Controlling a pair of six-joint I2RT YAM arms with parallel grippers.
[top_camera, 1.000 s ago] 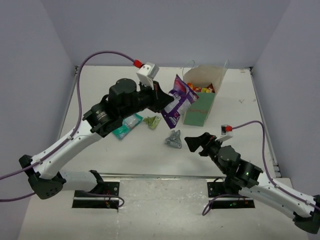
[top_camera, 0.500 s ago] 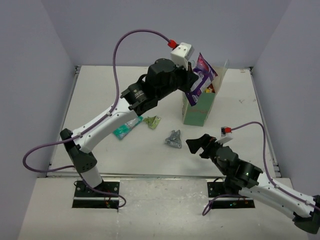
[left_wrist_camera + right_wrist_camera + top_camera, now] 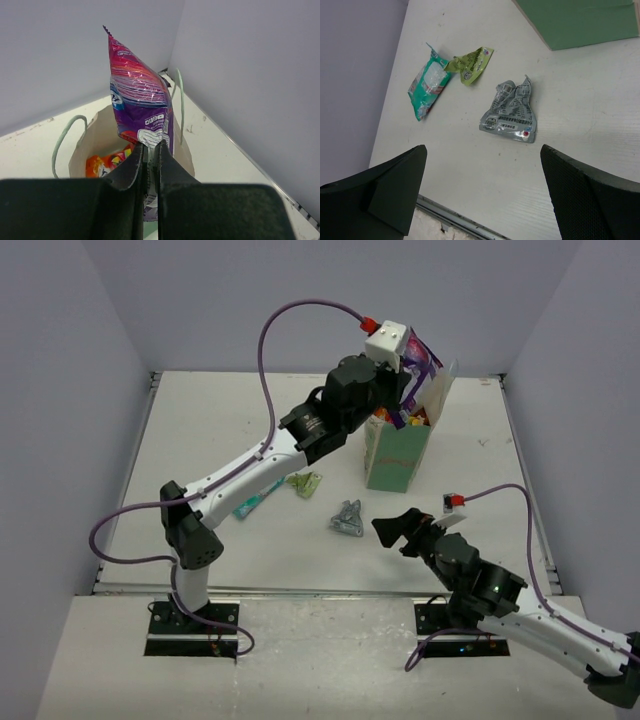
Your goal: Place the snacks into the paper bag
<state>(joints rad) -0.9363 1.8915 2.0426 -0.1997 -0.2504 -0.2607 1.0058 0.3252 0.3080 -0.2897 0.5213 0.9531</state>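
My left gripper keeps going into the bag's opening and lets go there, because the purple packet (image 3: 140, 95) is over the paper bag's opening (image 3: 106, 137) and the bag's handles are spread apart.
My left gripper (image 3: 400, 390) is shut on the purple packet (image 3: 418, 362), holding it above the open mouth of the mint-green paper bag (image 3: 398, 457). In the left wrist view the purple packet (image 3: 140, 110) stands up from the jaws over the bag (image 3: 100, 135), with an orange packet (image 3: 107, 162) inside. A teal packet (image 3: 255, 497), a small green packet (image 3: 305, 483) and a silver packet (image 3: 348, 518) lie on the table left of the bag. My right gripper (image 3: 395, 530) is open and empty, just right of the silver packet (image 3: 511, 112).
The white table (image 3: 220, 430) is walled at the back and sides. The teal packet (image 3: 427, 87) and green packet (image 3: 471, 62) lie near each other, left of the bag's base (image 3: 580, 22). A metal rail (image 3: 320, 592) runs along the near edge.
My left arm has lifted the purple packet up and to the right, from left of the bag to over its mouth. The right arm has barely moved.
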